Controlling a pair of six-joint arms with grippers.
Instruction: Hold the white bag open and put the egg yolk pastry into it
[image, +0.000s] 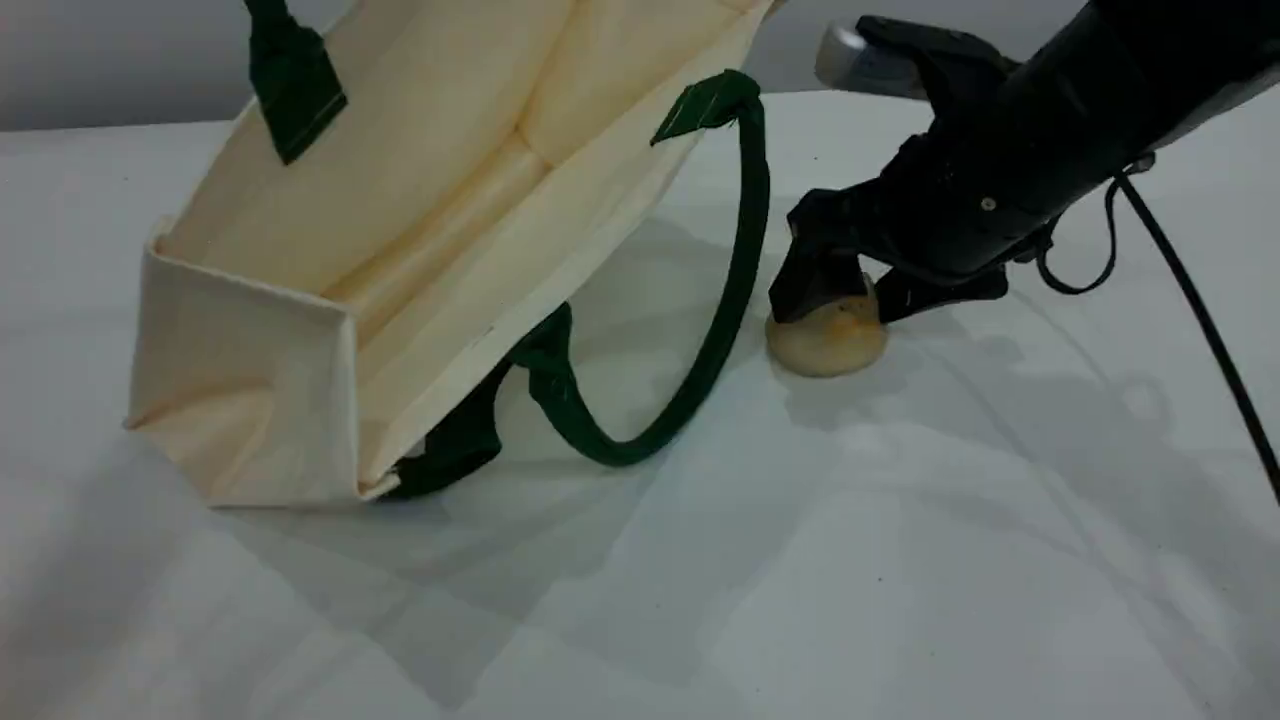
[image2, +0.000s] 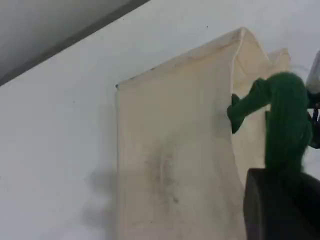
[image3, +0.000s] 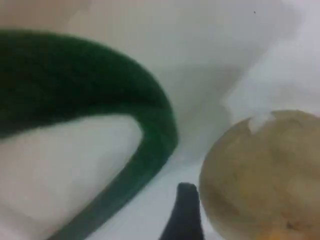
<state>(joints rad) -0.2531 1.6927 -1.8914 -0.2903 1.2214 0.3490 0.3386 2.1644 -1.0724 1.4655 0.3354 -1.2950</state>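
Observation:
I can see that the white bag has a creased end panel (image: 234, 402), so I expect its upper side (image: 390, 150) to fold down over the egg yolk pastry once I lower the bag's handle.
The white bag (image: 420, 200) is tilted up on the table with its mouth held open toward the right. Its upper green handle (image: 290, 80) runs off the top of the scene view. In the left wrist view my left gripper (image2: 280, 200) is shut on that green handle (image2: 285, 120), above the bag's cream side (image2: 170, 160). The lower handle (image: 735, 290) loops down onto the table. The egg yolk pastry (image: 828, 338) lies just right of that loop. My right gripper (image: 870, 295) is open, one finger on each side of the pastry (image3: 260, 175). One fingertip (image3: 184, 212) shows beside it.
The table has a smooth white top, with shadows in front. A black cable (image: 1200, 310) hangs from the right arm at the right edge. The lower handle's loop (image3: 125, 115) lies close to the left of the right gripper.

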